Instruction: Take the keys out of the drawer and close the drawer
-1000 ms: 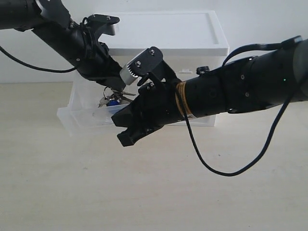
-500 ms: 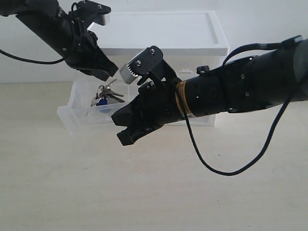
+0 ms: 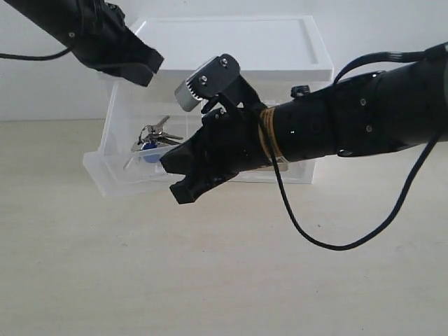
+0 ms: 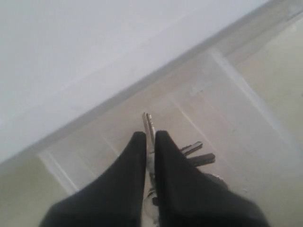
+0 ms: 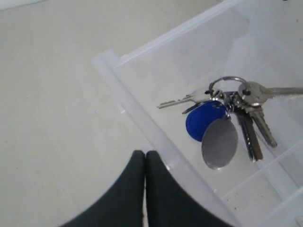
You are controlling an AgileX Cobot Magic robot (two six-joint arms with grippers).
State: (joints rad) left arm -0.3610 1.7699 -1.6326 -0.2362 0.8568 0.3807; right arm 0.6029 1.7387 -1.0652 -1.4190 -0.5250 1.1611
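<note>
My left gripper should back away and my right gripper should reach in from above, because the drawer's front side [image 3: 127, 178] stands between my right gripper and the keys [image 3: 152, 142].
The keys [image 3: 150, 138] lie on the floor of the pulled-out clear drawer [image 3: 105, 171]; the right wrist view shows the keys [image 5: 246, 101] on their ring with a blue tag [image 5: 203, 120] and a grey oval fob [image 5: 219, 142]. My left gripper [image 3: 143, 70] hangs well above the drawer, its fingers almost together on nothing. In the left wrist view the keys [image 4: 194, 153] show far below, through and beside the thin gap of that gripper [image 4: 149, 135]. My right gripper [image 3: 183, 190] is shut and empty, just outside the drawer's front wall [image 5: 132, 113].
The drawer unit [image 3: 231, 42] has a white lid and stands against the back wall. My right arm, with its black cable [image 3: 315, 238], crosses in front of the unit's right half. Pale tabletop [image 3: 210, 280] stretches in front.
My left gripper has lifted up and to the left, away from the keys, which stay in the drawer. My right arm has barely shifted.
</note>
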